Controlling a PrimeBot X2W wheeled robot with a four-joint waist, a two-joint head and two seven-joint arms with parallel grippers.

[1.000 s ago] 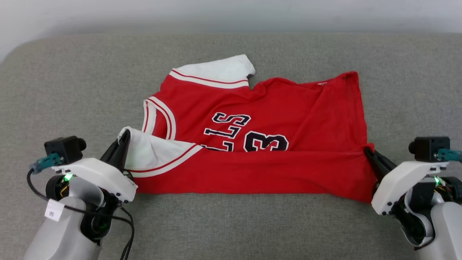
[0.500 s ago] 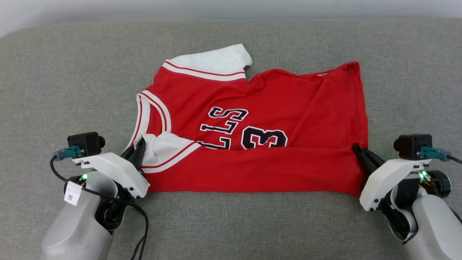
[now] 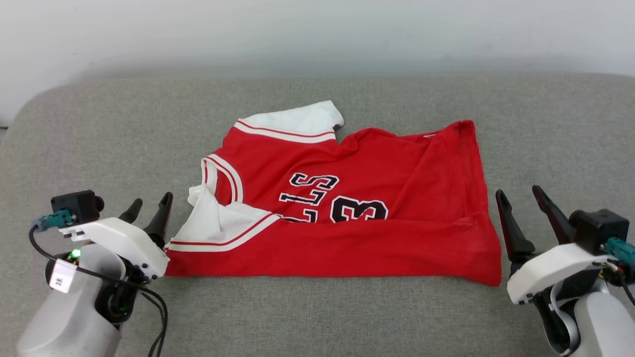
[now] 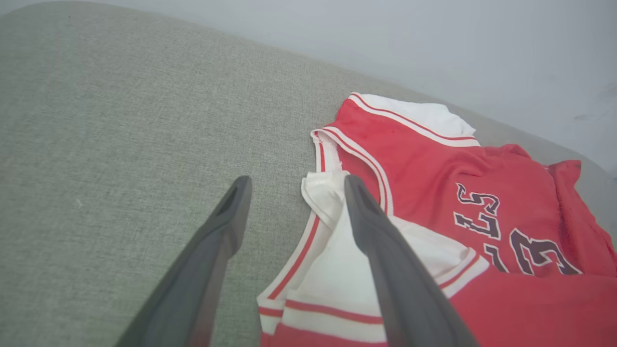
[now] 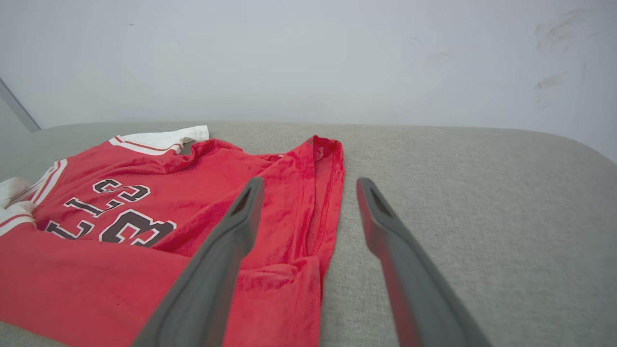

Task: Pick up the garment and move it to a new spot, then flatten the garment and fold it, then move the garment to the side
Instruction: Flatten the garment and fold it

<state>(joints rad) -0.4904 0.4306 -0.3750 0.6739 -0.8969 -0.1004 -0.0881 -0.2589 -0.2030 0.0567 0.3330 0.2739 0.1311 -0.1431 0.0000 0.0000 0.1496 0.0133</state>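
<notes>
My gripper will fold the far white sleeve [image 3: 300, 116] inward, and the red body's far edge should come over with the sleeve, since a striped band [image 3: 284, 133] joins them.
The garment [image 3: 397, 168] is a red jersey with white sleeves, lying sideways on the grey cushioned surface. Its near long edge is folded up over the lower half of the black "23" and lettering. The near white sleeve [image 3: 208, 223] lies folded onto the red body. My left gripper [image 3: 152, 199] stands open just left of that sleeve, with one finger [image 4: 385, 260] over the sleeve [image 4: 332, 289] and nothing held. My right gripper [image 3: 517, 191] is open just right of the garment's hem edge [image 5: 328, 193], also empty. The garment [image 4: 424, 159] lies free of both grippers.
The grey cushioned surface [image 3: 317, 307] stretches wide on all sides of the garment, with rounded far corners. A pale wall [image 3: 317, 29] rises right behind its far edge.
Both grippers have opened, let go of the garment's near corners and backed off slightly. The folded near edge now rests on the garment. The head view has also shifted.
</notes>
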